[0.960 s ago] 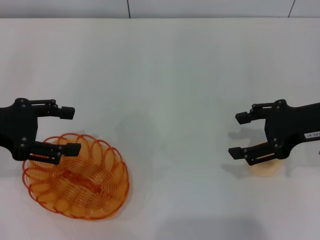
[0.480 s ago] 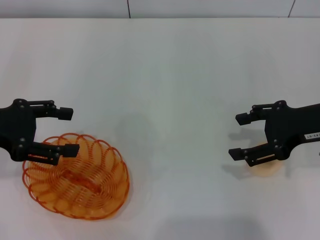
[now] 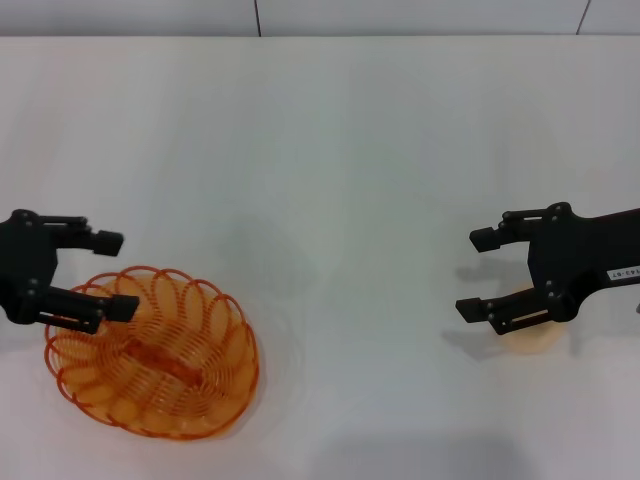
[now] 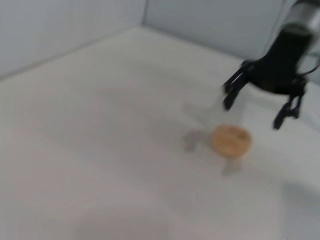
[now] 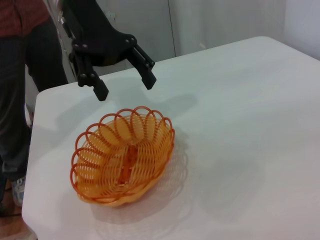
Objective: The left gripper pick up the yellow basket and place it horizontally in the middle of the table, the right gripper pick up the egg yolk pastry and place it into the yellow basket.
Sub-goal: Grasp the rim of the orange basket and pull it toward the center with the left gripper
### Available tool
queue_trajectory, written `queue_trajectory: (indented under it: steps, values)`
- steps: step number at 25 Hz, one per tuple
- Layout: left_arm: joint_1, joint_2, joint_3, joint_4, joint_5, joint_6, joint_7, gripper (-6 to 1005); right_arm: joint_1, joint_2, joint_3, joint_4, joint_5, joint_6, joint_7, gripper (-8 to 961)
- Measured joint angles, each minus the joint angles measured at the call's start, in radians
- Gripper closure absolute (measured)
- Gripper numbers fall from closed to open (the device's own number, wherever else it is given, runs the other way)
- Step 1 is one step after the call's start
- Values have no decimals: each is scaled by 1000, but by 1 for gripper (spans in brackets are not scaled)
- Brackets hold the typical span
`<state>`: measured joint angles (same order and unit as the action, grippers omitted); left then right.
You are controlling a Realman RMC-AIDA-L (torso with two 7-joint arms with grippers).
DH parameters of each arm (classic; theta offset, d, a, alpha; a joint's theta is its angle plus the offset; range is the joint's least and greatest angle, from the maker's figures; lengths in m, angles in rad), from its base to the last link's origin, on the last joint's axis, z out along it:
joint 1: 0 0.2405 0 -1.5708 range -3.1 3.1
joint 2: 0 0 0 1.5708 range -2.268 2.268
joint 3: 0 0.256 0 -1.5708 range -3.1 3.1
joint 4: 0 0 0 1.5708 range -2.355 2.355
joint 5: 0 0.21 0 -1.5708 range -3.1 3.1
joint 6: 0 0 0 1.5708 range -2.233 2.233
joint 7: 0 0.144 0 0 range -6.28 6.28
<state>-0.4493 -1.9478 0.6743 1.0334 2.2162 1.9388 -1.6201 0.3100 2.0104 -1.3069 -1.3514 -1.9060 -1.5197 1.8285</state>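
My left gripper should back away, tip downward and go over the basket's near rim (image 3: 93,282) with a finger on each side, because its open fingers reach out too level above the yellow basket (image 3: 160,350).
The yellow basket (image 3: 150,350) (image 5: 122,157) rests upright on the white table (image 3: 330,150) at the front left. My left gripper (image 3: 115,272) (image 5: 125,88) hovers open over the basket's far left rim, holding nothing. On the right side, the egg yolk pastry (image 3: 530,330) (image 4: 231,140) lies on the table, mostly covered in the head view by my right gripper (image 3: 475,275) (image 4: 252,112). That gripper is open above the pastry, with its fingers clear of it.
A person in dark trousers (image 5: 20,100) stands beyond the table edge behind the left arm in the right wrist view. The table's near edge (image 5: 30,165) runs close to the basket there.
My left gripper has drawn back to the left, so its fingertips now reach less far over the basket rim. The right gripper and the pastry have barely moved.
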Motion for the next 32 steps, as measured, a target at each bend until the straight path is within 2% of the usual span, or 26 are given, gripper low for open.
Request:
queue_trajectory:
  steps: [8, 16, 22, 32]
  values:
    - [-31, 11, -1, 122, 197, 8, -209, 112, -2, 1, -2, 0, 3, 0, 0, 92]
    - [-63, 14, -1, 167, 370, 9, -297, 111, 2, 1, -1, 0, 6, -3, 0, 92]
    - [-75, -4, 0, 156, 445, -28, -319, 111, 3, 1, -2, 0, 9, -2, 0, 93]
    - [-110, -49, 11, 147, 456, -40, -405, 111, 3, 1, -3, 2, 14, -5, 1, 93]
